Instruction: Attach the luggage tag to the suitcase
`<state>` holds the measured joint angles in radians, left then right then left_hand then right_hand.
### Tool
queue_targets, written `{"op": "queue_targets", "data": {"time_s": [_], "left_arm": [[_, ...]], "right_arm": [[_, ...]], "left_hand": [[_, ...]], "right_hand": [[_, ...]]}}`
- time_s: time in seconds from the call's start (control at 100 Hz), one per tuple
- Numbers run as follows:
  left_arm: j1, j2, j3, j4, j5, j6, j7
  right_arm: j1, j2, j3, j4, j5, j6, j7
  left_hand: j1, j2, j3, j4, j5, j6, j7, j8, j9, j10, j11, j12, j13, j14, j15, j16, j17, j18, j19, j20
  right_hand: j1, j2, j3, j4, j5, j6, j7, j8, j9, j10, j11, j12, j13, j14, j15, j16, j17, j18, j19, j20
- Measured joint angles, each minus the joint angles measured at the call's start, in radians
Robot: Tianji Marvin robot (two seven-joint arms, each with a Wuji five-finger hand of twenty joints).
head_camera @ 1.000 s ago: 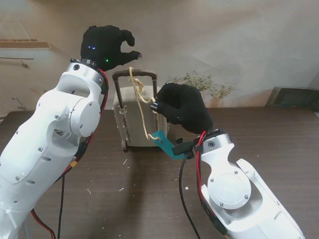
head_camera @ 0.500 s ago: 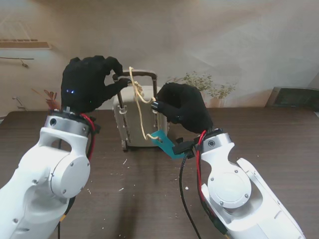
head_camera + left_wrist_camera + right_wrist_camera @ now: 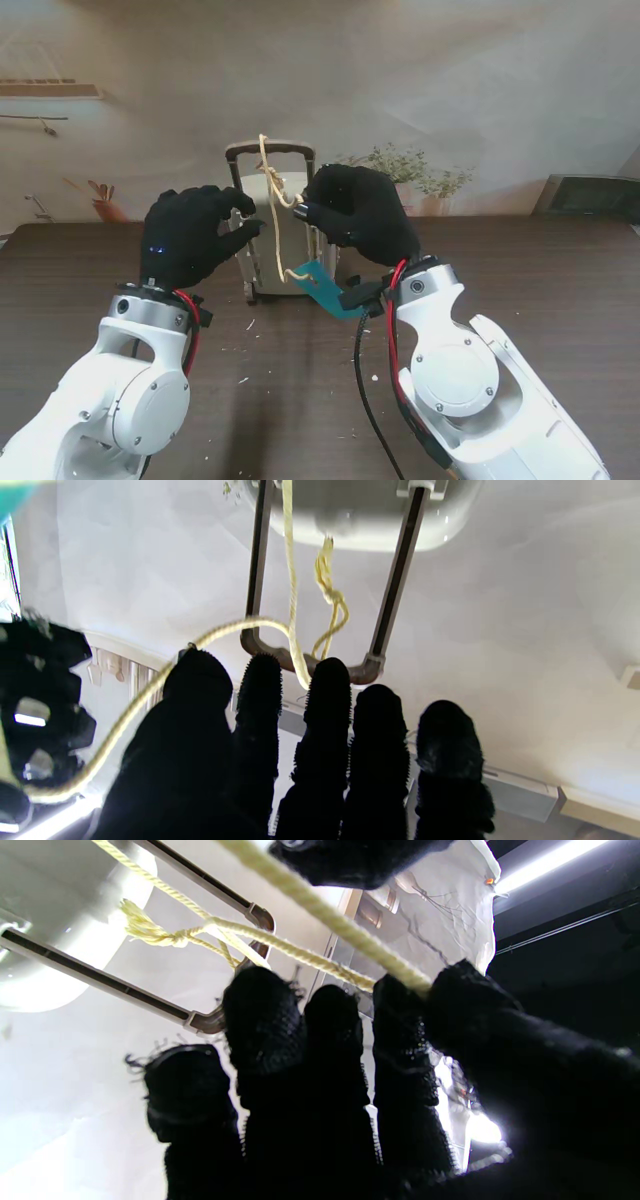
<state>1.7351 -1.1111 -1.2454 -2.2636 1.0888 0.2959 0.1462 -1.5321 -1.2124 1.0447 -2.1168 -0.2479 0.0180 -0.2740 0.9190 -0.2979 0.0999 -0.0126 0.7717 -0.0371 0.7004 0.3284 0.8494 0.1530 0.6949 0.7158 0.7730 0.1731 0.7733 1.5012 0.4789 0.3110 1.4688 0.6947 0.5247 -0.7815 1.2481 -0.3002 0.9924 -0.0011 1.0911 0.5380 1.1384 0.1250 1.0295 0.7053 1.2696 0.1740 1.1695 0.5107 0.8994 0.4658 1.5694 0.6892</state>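
Note:
The teal luggage tag (image 3: 326,290) will move up to the suitcase's handle when I pull the cord's knotted end (image 3: 330,591), because that end hangs free below the handle.
A small cream suitcase (image 3: 268,245) stands upright on the table with its dark pull handle (image 3: 270,150) raised. A yellow cord (image 3: 280,240) is looped over the handle, knotted below the bar, and runs down to a teal luggage tag (image 3: 325,290) hanging at the suitcase's right. My right hand (image 3: 358,215) is shut on the cord (image 3: 320,910), pinched between thumb and fingers right of the handle (image 3: 100,980). My left hand (image 3: 195,238) hovers at the suitcase's left side, fingers (image 3: 325,705) apart and pointing at the handle (image 3: 260,580), holding nothing. The cord (image 3: 292,580) passes its thumb.
The dark wooden table (image 3: 560,270) stretches to both sides, with small light crumbs (image 3: 245,378) nearer to me than the suitcase. A plant (image 3: 410,165) and a dark box (image 3: 590,195) stand at the far edge, against a pale wall.
My left hand has dropped from above the handle to the suitcase's left side, its arm folding lower. The right hand has kept its hold on the cord and shifted slightly up and left.

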Motion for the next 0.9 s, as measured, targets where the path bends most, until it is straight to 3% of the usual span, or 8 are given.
{"op": "queue_targets", "data": {"time_s": [0.2, 0.26, 0.34, 0.58, 0.69, 0.73, 0.84, 0.9], "left_arm": [[0.012, 0.0, 0.036, 0.031, -0.026, 0.024, 0.001], [0.02, 0.0, 0.044, 0.037, -0.03, 0.027, 0.001], [0.029, 0.0, 0.056, 0.045, -0.046, 0.033, 0.002], [0.053, 0.0, 0.095, 0.056, -0.1, 0.034, -0.004], [0.054, 0.001, 0.114, 0.06, -0.109, 0.034, -0.021], [0.054, 0.001, 0.12, 0.063, -0.109, 0.035, -0.027], [0.05, 0.002, 0.133, 0.066, -0.102, 0.056, -0.044], [0.048, 0.002, 0.137, 0.068, -0.083, 0.068, -0.052]], "right_arm": [[0.003, -0.001, -0.002, -0.006, -0.004, 0.001, 0.001], [0.003, -0.001, -0.002, -0.007, -0.004, 0.001, 0.0], [0.002, -0.001, -0.001, -0.008, -0.003, 0.001, 0.0], [0.002, -0.001, -0.006, -0.009, -0.001, -0.003, 0.003], [0.003, -0.001, -0.011, -0.009, 0.0, -0.006, 0.004], [0.003, -0.001, -0.011, -0.009, 0.0, -0.007, 0.005], [0.003, -0.001, -0.012, -0.008, -0.001, -0.009, 0.006], [0.002, -0.001, -0.012, -0.008, -0.001, -0.01, 0.007]], "left_hand": [[0.0, 0.041, -0.002, 0.0, 0.0, 0.001, -0.184, -0.069, 0.0, 0.023, -0.006, 0.0, 0.0, 0.019, -0.011, 0.0, -0.002, 0.0, 0.0, 0.0], [0.0, 0.06, -0.002, 0.0, 0.0, 0.053, -0.242, -0.089, 0.0, 0.024, -0.01, 0.0, 0.0, 0.023, -0.015, 0.0, -0.003, 0.0, 0.0, 0.001], [0.0, 0.086, -0.002, 0.0, 0.0, 0.055, -0.338, -0.108, 0.0, 0.024, -0.022, 0.0, 0.0, 0.027, -0.022, 0.0, -0.012, 0.0, 0.0, 0.002], [0.0, 0.124, -0.03, 0.0, -0.081, 0.059, -0.519, -0.169, -0.001, 0.035, -0.031, 0.0, 0.0, 0.042, -0.035, 0.0, -0.013, 0.0, 0.0, 0.01], [-0.001, 0.128, -0.043, 0.0, -0.166, 0.059, -0.616, -0.215, -0.001, 0.035, -0.025, 0.0, 0.0, 0.045, -0.032, 0.0, -0.013, 0.0, 0.0, 0.01], [-0.001, 0.136, -0.049, 0.004, -0.194, 0.081, -0.661, -0.235, 0.002, 0.035, -0.006, 0.0, 0.001, 0.045, 0.005, 0.002, 0.003, 0.0, 0.002, 0.011], [-0.001, 0.139, -0.053, 0.011, -0.262, 0.131, -0.688, -0.261, 0.018, 0.01, 0.075, 0.011, 0.015, -0.011, 0.198, 0.018, 0.09, -0.003, 0.076, 0.011], [-0.001, 0.139, -0.053, 0.012, -0.289, 0.13, -0.7, -0.272, 0.027, -0.005, 0.121, 0.023, 0.024, -0.042, 0.328, 0.025, 0.152, -0.079, 0.133, 0.007]], "right_hand": [[0.0, 0.0, 0.0, 0.0, 0.0, 0.0, 0.0, 0.0, 0.0, 0.0, 0.0, 0.0, 0.0, 0.0, -0.005, 0.0, 0.0, 0.0, 0.0, 0.0], [0.0, 0.0, 0.0, 0.0, 0.0, 0.0, 0.0, 0.0, 0.0, 0.0, 0.0, 0.0, 0.0, 0.0, -0.007, 0.0, 0.0, 0.0, 0.0, 0.0], [0.0, 0.0, 0.0, 0.0, 0.0, 0.0, 0.0, 0.0, 0.0, 0.0, 0.0, 0.0, 0.0, 0.0, -0.008, 0.0, 0.0, 0.0, 0.0, 0.0], [0.0, 0.0, 0.0, 0.0, 0.0, 0.0, 0.0, 0.0, 0.0, 0.0, 0.0, 0.0, 0.0, 0.0, -0.008, 0.0, 0.0, 0.0, 0.0, 0.0], [0.0, 0.0, 0.0, 0.0, 0.0, 0.0, 0.0, 0.0, 0.0, 0.0, 0.0, 0.0, 0.0, 0.0, -0.009, 0.0, -0.001, 0.0, 0.0, 0.0], [0.0, 0.001, 0.0, 0.0, 0.0, 0.0, 0.0, 0.0, 0.0, 0.0, 0.0, 0.0, 0.0, 0.0, -0.009, 0.0, -0.001, 0.0, 0.0, 0.0], [0.0, 0.007, -0.001, 0.0, -0.001, 0.0, 0.0, 0.0, 0.0, 0.0, 0.0, 0.0, 0.0, 0.0, -0.009, 0.0, -0.001, 0.0, 0.0, 0.0], [0.0, 0.007, -0.001, 0.0, -0.001, 0.0, 0.0, 0.0, 0.0, 0.0, 0.0, 0.0, 0.0, 0.0, -0.009, 0.0, -0.002, 0.0, 0.0, 0.0]]}}
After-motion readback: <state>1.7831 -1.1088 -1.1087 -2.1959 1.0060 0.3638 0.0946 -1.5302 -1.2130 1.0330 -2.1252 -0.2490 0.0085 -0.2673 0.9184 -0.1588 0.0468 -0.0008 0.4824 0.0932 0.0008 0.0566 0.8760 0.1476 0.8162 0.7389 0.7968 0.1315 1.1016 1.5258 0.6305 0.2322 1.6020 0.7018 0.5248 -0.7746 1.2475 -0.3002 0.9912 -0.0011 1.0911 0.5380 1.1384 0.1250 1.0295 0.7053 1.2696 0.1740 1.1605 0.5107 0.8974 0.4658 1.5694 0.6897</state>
